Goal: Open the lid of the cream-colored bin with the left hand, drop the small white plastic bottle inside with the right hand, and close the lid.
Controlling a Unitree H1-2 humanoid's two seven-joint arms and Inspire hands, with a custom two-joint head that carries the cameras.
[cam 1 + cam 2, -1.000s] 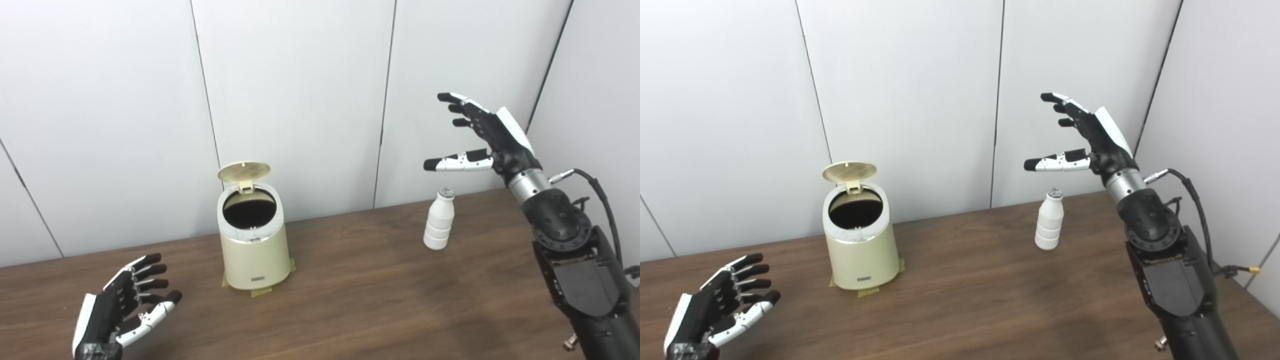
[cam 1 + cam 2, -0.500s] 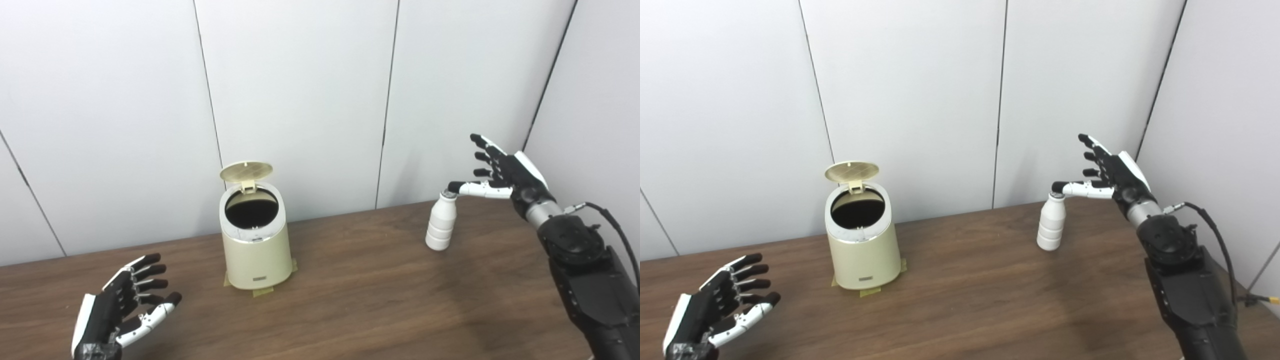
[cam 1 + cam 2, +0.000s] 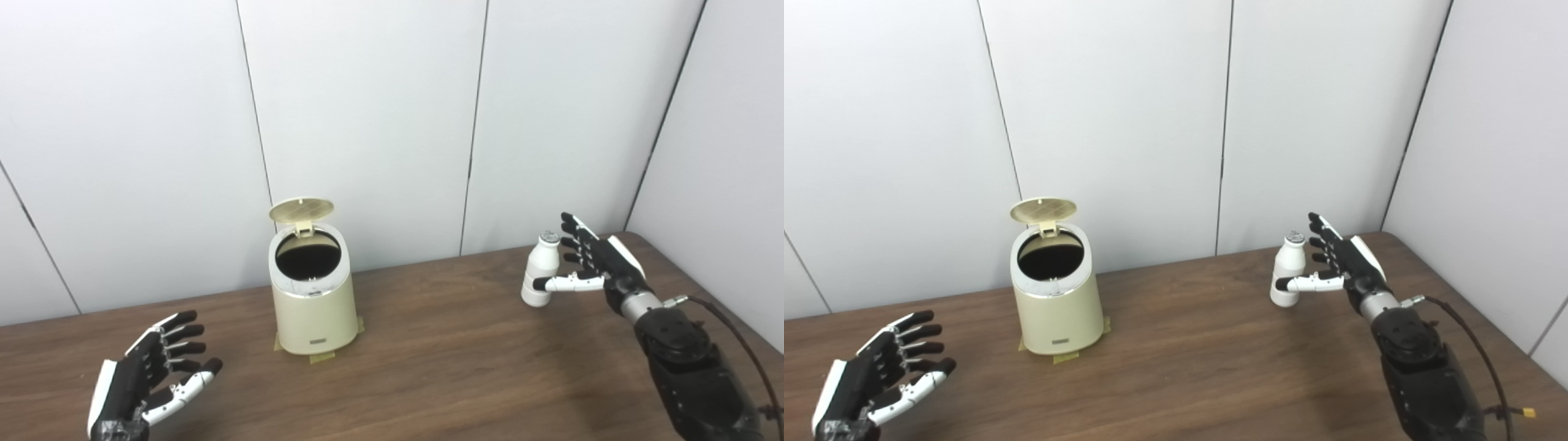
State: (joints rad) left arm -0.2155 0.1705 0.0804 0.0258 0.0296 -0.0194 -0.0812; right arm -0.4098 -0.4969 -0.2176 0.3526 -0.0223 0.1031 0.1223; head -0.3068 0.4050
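The small white plastic bottle [image 3: 541, 271] will tip sideways when the robot drops it inside, because the bin's dark opening [image 3: 309, 260] is wider than the bottle.
The cream-colored bin [image 3: 315, 306] stands on the wooden table with its round lid [image 3: 301, 210] tipped up and the dark inside showing. A small white plastic bottle [image 3: 540, 268] stands upright at the back right. My right hand [image 3: 589, 264] is open right beside the bottle, thumb in front of its lower half and fingers spread just to its right and behind; it does not grip the bottle. My left hand [image 3: 150, 375] rests open, palm facing right, low at the front left, well away from the bin.
Pieces of tape [image 3: 321, 358] hold the bin's base to the table [image 3: 429, 373]. White wall panels close off the back, and another wall runs along the right, where the table's corner [image 3: 637, 236] lies near my right hand.
My right hand has come down from high above the bottle to the bottle's level, its thumb now in front of the bottle. The left hand, bin and bottle have stayed put.
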